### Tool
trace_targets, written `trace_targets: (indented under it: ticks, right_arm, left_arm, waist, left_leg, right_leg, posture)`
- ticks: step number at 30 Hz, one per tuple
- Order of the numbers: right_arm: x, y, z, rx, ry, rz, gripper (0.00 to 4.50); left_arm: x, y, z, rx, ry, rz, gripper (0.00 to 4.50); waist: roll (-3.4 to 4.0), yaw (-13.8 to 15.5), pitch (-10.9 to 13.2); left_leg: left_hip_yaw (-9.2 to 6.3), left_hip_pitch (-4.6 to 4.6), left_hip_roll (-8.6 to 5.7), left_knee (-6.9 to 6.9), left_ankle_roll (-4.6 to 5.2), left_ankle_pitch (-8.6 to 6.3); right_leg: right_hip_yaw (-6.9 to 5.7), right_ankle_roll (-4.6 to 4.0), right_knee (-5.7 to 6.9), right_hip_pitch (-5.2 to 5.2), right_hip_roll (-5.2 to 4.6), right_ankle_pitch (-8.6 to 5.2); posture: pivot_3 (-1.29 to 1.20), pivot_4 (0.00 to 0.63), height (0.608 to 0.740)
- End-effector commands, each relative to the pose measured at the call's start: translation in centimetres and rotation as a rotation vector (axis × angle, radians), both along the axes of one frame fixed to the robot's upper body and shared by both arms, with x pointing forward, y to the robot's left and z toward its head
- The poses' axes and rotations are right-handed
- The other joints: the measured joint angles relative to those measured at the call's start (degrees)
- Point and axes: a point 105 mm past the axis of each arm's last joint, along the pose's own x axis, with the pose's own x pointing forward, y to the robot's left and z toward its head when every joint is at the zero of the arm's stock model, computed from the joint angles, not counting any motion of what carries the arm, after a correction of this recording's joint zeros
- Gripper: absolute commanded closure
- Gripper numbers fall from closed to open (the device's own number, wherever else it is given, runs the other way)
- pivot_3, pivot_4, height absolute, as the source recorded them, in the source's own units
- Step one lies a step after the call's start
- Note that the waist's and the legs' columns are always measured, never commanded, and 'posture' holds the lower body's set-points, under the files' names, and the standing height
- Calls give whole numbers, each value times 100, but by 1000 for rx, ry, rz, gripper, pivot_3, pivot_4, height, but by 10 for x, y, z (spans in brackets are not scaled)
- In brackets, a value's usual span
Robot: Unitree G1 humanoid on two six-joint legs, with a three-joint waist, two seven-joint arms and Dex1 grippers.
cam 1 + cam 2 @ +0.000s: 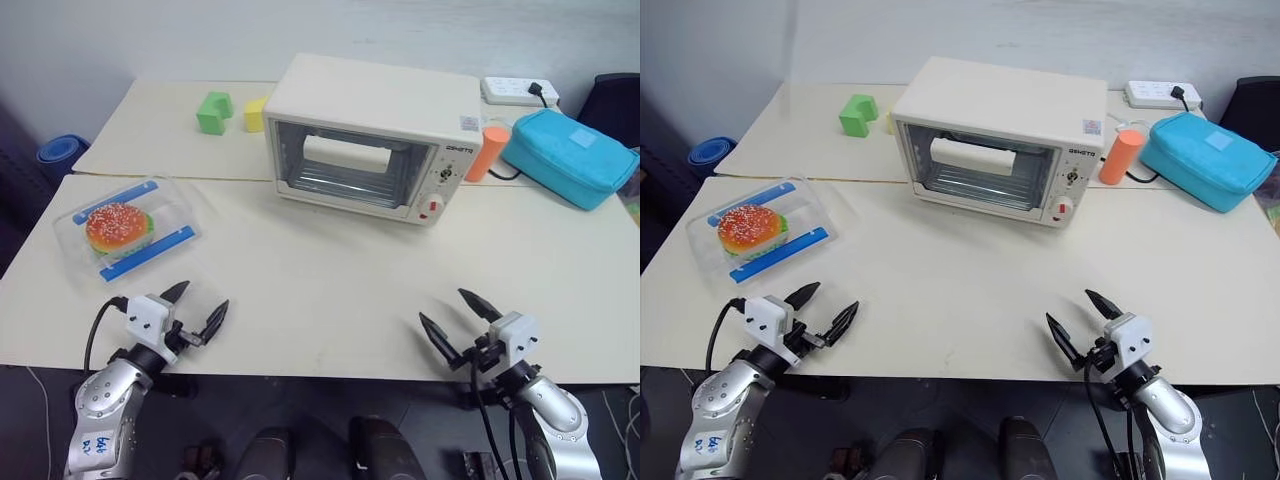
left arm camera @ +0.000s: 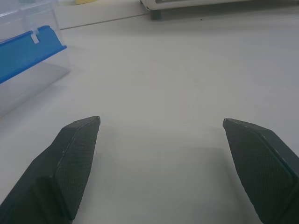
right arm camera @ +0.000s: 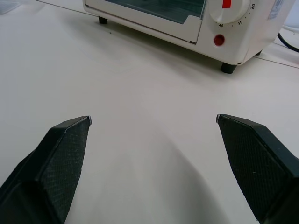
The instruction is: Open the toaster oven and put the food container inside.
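The food container [image 1: 128, 230] appears a little narrower than the toaster oven's glass door [image 1: 346, 166], so the container will slide all the way in when the robot pushes it.
The cream-white toaster oven [image 1: 370, 135] stands at the back middle of the table, its glass door shut, knobs and a red button on its right side. To the left lies the food container [image 1: 128, 230], a clear box with blue clips and a toy hamburger inside. My left gripper [image 1: 194, 309] hovers open near the front edge, a little in front of and to the right of the container. My right gripper [image 1: 452, 310] is open too, near the front edge, well in front of the oven [image 3: 196, 18]. A corner of the container [image 2: 28, 51] appears in the left wrist view.
To the back left of the oven sit a green block [image 1: 214, 112] and a yellow block [image 1: 254, 114]. An orange cylinder [image 1: 487, 152], a turquoise zip pouch [image 1: 570, 156] and a white power strip [image 1: 518, 91] are at the back right. A seam runs between two tables.
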Motion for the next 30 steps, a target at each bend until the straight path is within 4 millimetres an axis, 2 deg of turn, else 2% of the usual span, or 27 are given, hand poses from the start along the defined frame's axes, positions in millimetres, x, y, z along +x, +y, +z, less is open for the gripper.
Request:
trace_targets:
  ticks: [1,3,7,10,15,17,20,25,30]
  right_arm:
    - [3,3,10,45,-41,20,15]
    - [6,7,16,74,-46,45,15]
    - [25,40,60,111,-55,216,15]
    - [43,52,83,108,-59,264,15]
    - [77,71,117,82,-86,297,15]
    - [89,77,130,83,-96,289,15]
    - [98,85,141,83,-107,298,15]
    - [100,102,153,82,-129,352,15]
    - [96,117,159,78,-149,399,15]
  left_arm:
    - [1,-3,25,-5,-69,-44,0]
    - [3,-2,35,-47,-84,-63,0]
    - [-4,-4,71,-112,-71,-312,0]
    - [-2,-4,99,-118,-96,-391,0]
    - [2,-11,126,-148,-93,-469,0]
    - [4,-14,127,-150,-87,-473,0]
    - [4,-18,126,-144,-89,-470,0]
    - [2,-22,120,-150,-87,-451,0]
    - [4,-14,116,-188,-94,-400,0]
  waist:
    - [0,1,0]
    - [0,-1,0]
    - [4,-61,2]
    - [6,-67,1]
    - [10,-64,0]
    - [9,-68,0]
    - [10,-79,0]
    - [10,-130,0]
    - [9,-152,0]
  left_leg:
    - [0,0,0,0,0,0]
    - [-2,-2,0,0,0,0]
    - [-3,-2,4,0,-6,3]
    - [-10,-2,7,0,-9,4]
    - [-14,-15,1,-2,-33,15]
    - [-14,-19,-2,1,-33,15]
    - [-13,-21,-3,0,-32,14]
    - [-13,-27,-3,-5,-28,12]
    - [-12,-28,-3,-2,-28,12]
  right_leg:
    - [0,0,0,0,0,0]
    - [-1,0,0,-1,0,0]
    - [0,-3,6,-7,0,0]
    - [-7,-9,11,-9,0,-3]
    - [-12,-10,5,-16,-1,-3]
    - [-11,-10,3,-17,-2,-3]
    - [-12,-10,2,-19,-2,-3]
    - [-12,-10,6,-21,-1,-3]
    - [-13,-9,5,-22,-1,-3]
  posture:
    - [0,150,740]
    - [0,150,740]
    - [0,150,740]
    - [0,150,740]
    - [0,150,740]
    - [0,150,740]
    - [0,150,740]
    - [0,150,740]
    - [0,150,740]
